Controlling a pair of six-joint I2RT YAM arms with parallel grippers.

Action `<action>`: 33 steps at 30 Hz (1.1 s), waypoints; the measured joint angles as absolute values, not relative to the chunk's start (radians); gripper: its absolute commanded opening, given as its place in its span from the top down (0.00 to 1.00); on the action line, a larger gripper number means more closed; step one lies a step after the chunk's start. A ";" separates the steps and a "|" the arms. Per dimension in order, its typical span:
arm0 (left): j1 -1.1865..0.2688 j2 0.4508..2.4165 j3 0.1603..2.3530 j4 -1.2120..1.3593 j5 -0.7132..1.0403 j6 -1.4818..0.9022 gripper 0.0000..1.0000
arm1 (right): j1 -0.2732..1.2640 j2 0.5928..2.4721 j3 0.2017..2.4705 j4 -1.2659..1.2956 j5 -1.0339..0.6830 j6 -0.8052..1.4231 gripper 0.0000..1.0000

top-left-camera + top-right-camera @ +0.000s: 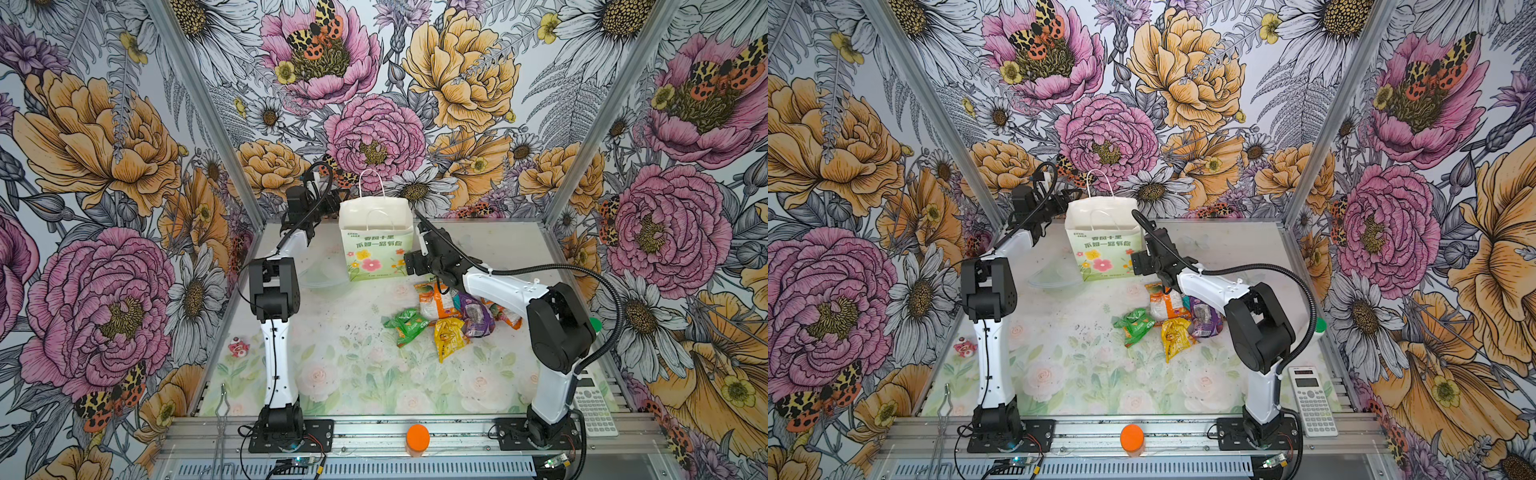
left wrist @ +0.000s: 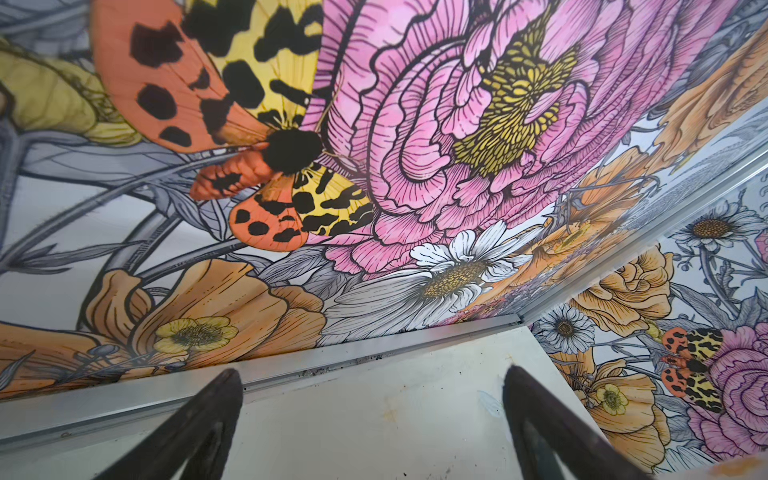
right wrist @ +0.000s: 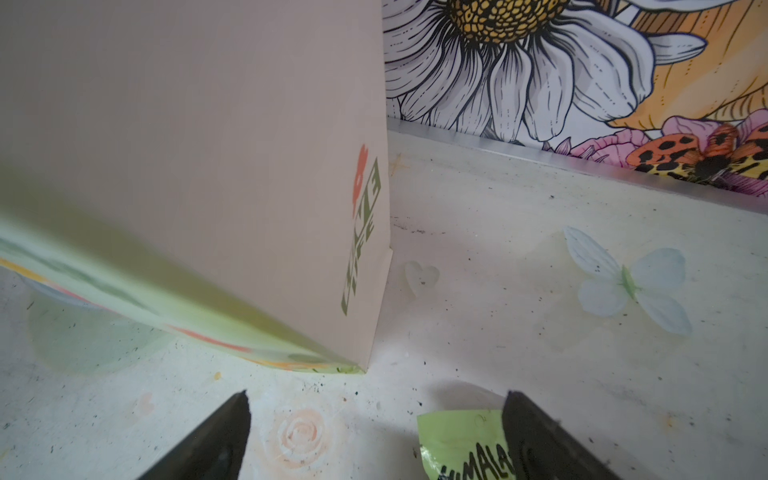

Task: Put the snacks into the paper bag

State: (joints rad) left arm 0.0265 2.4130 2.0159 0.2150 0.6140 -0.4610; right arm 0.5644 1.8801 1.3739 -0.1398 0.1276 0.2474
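My left gripper is to pull the bag's far corner (image 1: 343, 202) forward and turn the bag's narrow side to the front before loading, because the paper bag's wide flowered side (image 1: 377, 254) faces front.
The white paper bag (image 1: 376, 241) (image 1: 1102, 245) stands upright and open-mouthed at the back middle of the table. Its narrow side (image 3: 249, 166) fills much of the right wrist view. Snacks lie in a heap to its front right: green (image 1: 405, 324), yellow (image 1: 449, 336), purple (image 1: 476, 316) and orange-and-white (image 1: 434, 301) packets. A pale green packet (image 3: 457, 436) lies on the table by one finger of my right gripper (image 3: 374, 407), which is open and low beside the bag's front right corner (image 1: 415, 262). My left gripper (image 2: 372, 399) is open and empty, raised by the bag's left top edge (image 1: 334, 201).
A pale flat print shows on the table left of the bag. A small red-and-white object (image 1: 239, 347) lies at the table's left edge. On the front rail are tongs (image 1: 222, 411), an orange-capped bottle (image 1: 417, 436) and a calculator (image 1: 594, 409).
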 measured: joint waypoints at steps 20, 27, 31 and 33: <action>-0.009 2.420 1.930 0.203 0.610 -0.361 0.01 | 0.559 1.961 1.461 -0.138 0.150 0.243 0.03; -0.023 2.393 1.842 0.181 0.595 -0.313 0.01 | 0.542 1.968 1.491 -0.138 0.165 0.235 0.03; -0.029 2.341 1.798 0.173 0.590 -0.300 0.01 | 0.528 1.983 1.505 -0.138 0.165 0.227 0.03; -0.033 2.307 1.777 0.173 0.583 -0.294 0.01 | 0.522 1.995 1.518 -0.139 0.166 0.223 0.03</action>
